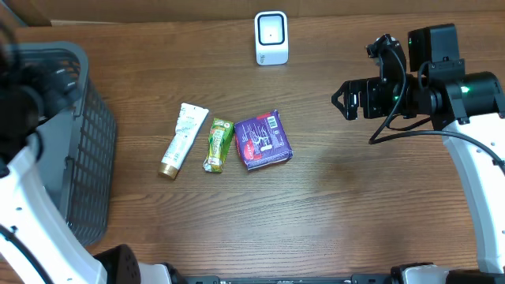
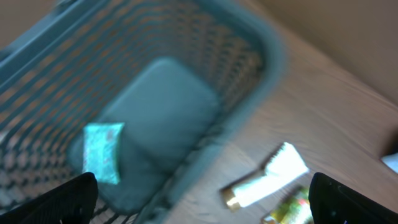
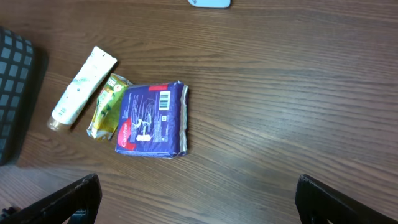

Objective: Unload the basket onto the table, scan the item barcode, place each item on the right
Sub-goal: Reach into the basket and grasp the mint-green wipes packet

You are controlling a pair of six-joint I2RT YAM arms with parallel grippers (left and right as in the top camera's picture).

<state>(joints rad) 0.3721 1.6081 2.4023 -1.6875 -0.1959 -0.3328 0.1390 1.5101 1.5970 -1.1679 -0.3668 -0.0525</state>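
Observation:
My open left gripper keeps going down into the basket until its fingers are on both sides of the teal packet (image 2: 102,152), because the packet lies alone on the basket's bottom (image 2: 165,102).
Three items lie side by side mid-table: a white tube (image 1: 183,140), a green pouch (image 1: 218,144) and a purple packet (image 1: 263,140). The packet's barcode (image 3: 163,99) faces up in the right wrist view. A small white scanner (image 1: 271,38) stands at the table's back edge. My right gripper (image 1: 345,100) hangs open above bare wood to the right of the packet, holding nothing. My left gripper (image 2: 202,202) is open over the basket rim, blurred, with the white tube (image 2: 267,177) just beyond it.
A dark mesh basket (image 1: 71,142) fills the table's left side, and a teal packet (image 2: 102,152) lies inside it. The left arm (image 1: 24,87) reaches over the basket. Bare wood spreads between the purple packet and the right arm.

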